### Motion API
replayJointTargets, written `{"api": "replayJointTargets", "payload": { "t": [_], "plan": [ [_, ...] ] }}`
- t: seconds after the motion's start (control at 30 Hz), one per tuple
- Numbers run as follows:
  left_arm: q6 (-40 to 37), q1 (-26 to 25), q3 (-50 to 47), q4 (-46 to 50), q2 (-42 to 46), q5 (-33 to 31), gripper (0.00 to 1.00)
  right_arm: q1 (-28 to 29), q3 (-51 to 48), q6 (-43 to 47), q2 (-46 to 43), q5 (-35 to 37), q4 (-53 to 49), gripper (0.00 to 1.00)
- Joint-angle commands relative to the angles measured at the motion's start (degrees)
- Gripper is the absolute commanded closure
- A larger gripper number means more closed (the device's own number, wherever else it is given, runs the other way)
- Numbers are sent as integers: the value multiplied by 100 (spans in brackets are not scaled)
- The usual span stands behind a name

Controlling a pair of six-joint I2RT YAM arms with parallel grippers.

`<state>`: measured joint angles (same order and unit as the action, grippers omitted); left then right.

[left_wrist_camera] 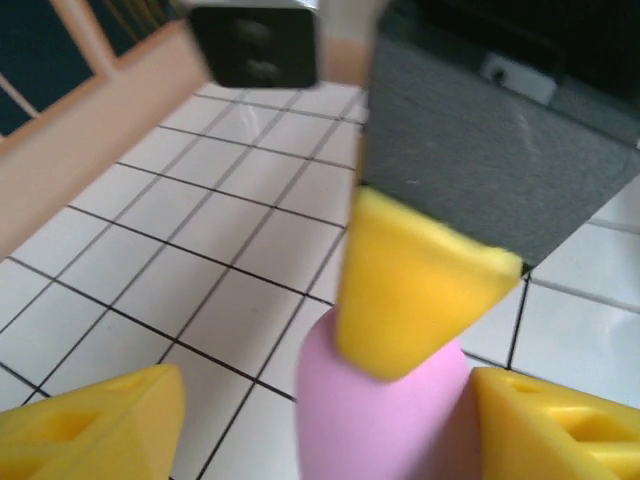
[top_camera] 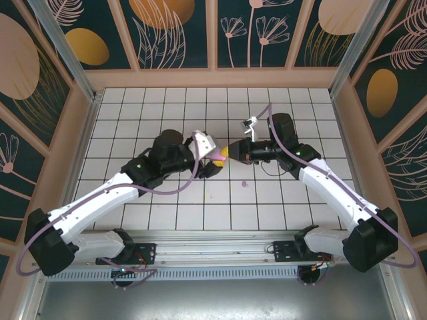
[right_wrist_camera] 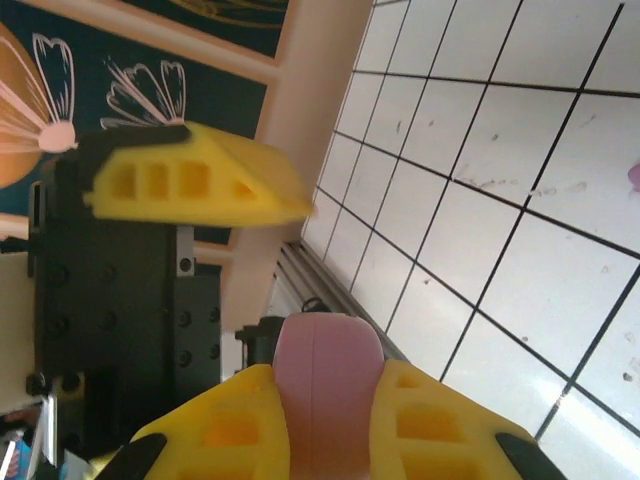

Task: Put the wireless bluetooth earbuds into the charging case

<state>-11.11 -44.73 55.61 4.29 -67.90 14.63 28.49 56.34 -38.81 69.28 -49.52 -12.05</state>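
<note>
I can see the charging case off centre against one finger of my left gripper (left_wrist_camera: 468, 415), so it should back off and close squarely on the case's loose end (left_wrist_camera: 385, 440).
A pale purple charging case (top_camera: 217, 160) hangs above the tiles at mid-table between both grippers. My right gripper (right_wrist_camera: 330, 400) is shut on the case (right_wrist_camera: 330, 370), with a yellow finger on each side. My left gripper (left_wrist_camera: 328, 405) is open. The case (left_wrist_camera: 380, 420) stands between its spread fingers, against the right one and apart from the left one. The right gripper's yellow fingertip (left_wrist_camera: 410, 290) lies over the case's top. One tiny purple earbud (top_camera: 245, 183) lies loose on the tiles just right of the grippers, and a sliver of it (right_wrist_camera: 634, 177) shows at the frame edge. The other earbuds are out of view.
The white tiled floor (top_camera: 167, 120) is boxed in by peach walls (top_camera: 213, 79) at the back and sides. The left gripper's finger and black body (right_wrist_camera: 190, 185) hang just left of the right gripper. A metal rail (top_camera: 213, 240) runs along the near edge.
</note>
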Motion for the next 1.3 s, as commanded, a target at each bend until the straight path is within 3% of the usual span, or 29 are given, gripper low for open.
{"api": "replayJointTargets", "payload": {
  "t": [0.0,0.13,0.33,0.7,1.17,1.27],
  "plan": [
    [873,535,-557,-1197,676,267,23,-327,-374,-1267,-258,-14,1079,96],
    [960,580,-1451,-2370,1148,858,19,-597,-772,-2312,-467,-118,2197,96],
    [900,575,-1743,-3417,768,1549,21,-520,-724,-2704,-488,-127,2368,96],
    [1286,579,-1747,-4284,182,1553,23,-102,-881,-3218,-539,301,2941,97],
    [1570,578,-1803,-4672,-57,1647,49,34,-750,-3278,-504,354,2972,97],
    [1597,580,-1804,-4752,-72,1663,51,52,-747,-3267,-516,355,2946,97]
  ]
}}
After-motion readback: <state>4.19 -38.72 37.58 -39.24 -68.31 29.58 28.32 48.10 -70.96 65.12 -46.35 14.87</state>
